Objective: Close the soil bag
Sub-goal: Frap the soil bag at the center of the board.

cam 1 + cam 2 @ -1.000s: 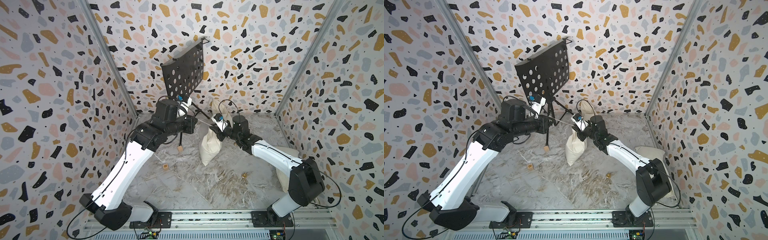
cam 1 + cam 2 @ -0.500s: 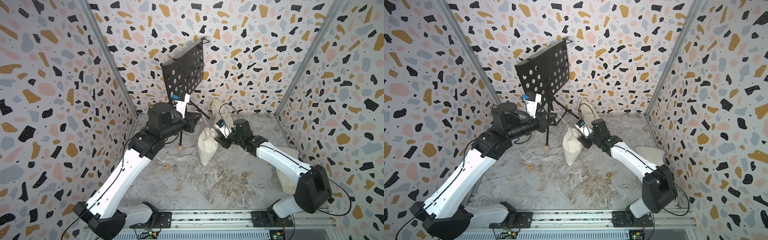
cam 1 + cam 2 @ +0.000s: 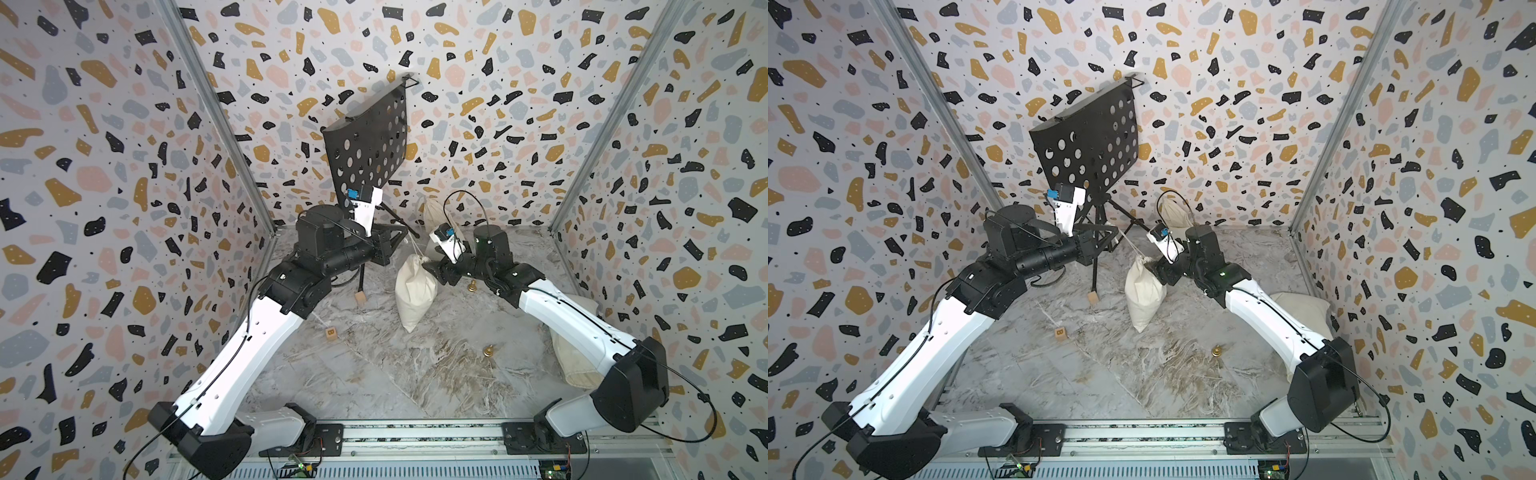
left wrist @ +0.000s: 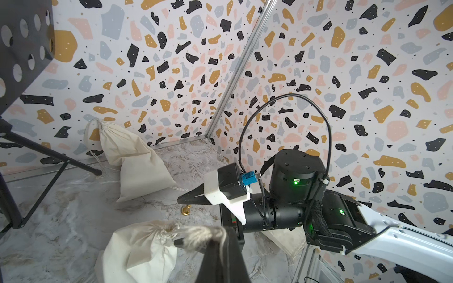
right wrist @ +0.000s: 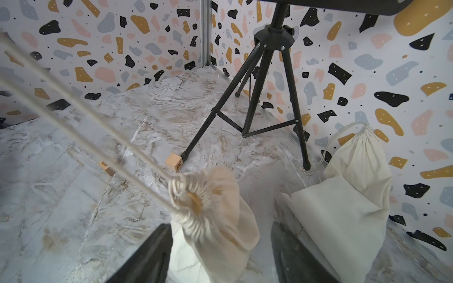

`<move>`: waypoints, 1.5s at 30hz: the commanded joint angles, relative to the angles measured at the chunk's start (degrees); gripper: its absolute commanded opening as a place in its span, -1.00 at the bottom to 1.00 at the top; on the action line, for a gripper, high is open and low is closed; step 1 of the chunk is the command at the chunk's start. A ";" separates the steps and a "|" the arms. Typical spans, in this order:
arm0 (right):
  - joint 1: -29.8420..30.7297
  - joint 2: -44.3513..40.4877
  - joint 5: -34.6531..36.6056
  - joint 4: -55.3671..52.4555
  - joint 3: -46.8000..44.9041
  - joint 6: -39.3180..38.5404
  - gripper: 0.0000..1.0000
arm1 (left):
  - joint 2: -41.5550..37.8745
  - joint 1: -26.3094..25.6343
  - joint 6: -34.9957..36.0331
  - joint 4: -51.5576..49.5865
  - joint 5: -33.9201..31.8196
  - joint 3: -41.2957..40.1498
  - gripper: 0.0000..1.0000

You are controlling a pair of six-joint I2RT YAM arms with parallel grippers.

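Note:
The soil bag's gathered opening [image 5: 194, 203] has a gap and hangs loose on the drawstring, so the robot's right gripper should hold the bag's neck [image 3: 415, 262] tight while the left gripper pulls.
The soil bag [image 3: 413, 291] [image 3: 1144, 295] is a cream cloth sack standing on the marble floor, its neck gathered tight. Its drawstring [image 5: 85, 115] runs taut from the neck to my left gripper [image 3: 405, 237] [image 3: 1116, 232], which is shut on it; the left wrist view shows the frayed cord [image 4: 201, 234] pinched at the fingers [image 4: 228, 247]. My right gripper [image 3: 434, 270] [image 3: 1158, 272] is open. Its fingers [image 5: 147, 254] stand either side of the bag [image 5: 215, 220], just below the neck and apart from the cloth.
A black music stand [image 3: 365, 145] on a tripod stands at the back behind the left arm. A second cloth bag [image 3: 434, 212] leans on the back wall and another [image 3: 577, 357] lies under the right arm. Two wooden cubes [image 3: 360, 297] [image 3: 331, 332] and brass pieces [image 3: 488, 351] [image 3: 472, 286] lie on the floor.
My right gripper has opened and let go of the bag's neck. My left gripper stays shut on the drawstring, keeping it taut, and the bag's top has leaned slightly left.

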 commanded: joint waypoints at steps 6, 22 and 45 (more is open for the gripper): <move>0.95 1.73 -3.71 -0.23 4.22 0.68 0.37 | -1.17 0.44 -0.08 4.45 1.28 0.77 -1.00; 3.05 5.85 1.69 0.88 7.50 1.82 -0.35 | -1.52 0.53 -0.17 4.43 3.19 2.52 -1.00; -10.01 9.49 17.35 -2.19 -4.35 4.65 -0.78 | 2.62 6.43 11.00 -15.04 -6.83 46.53 -1.00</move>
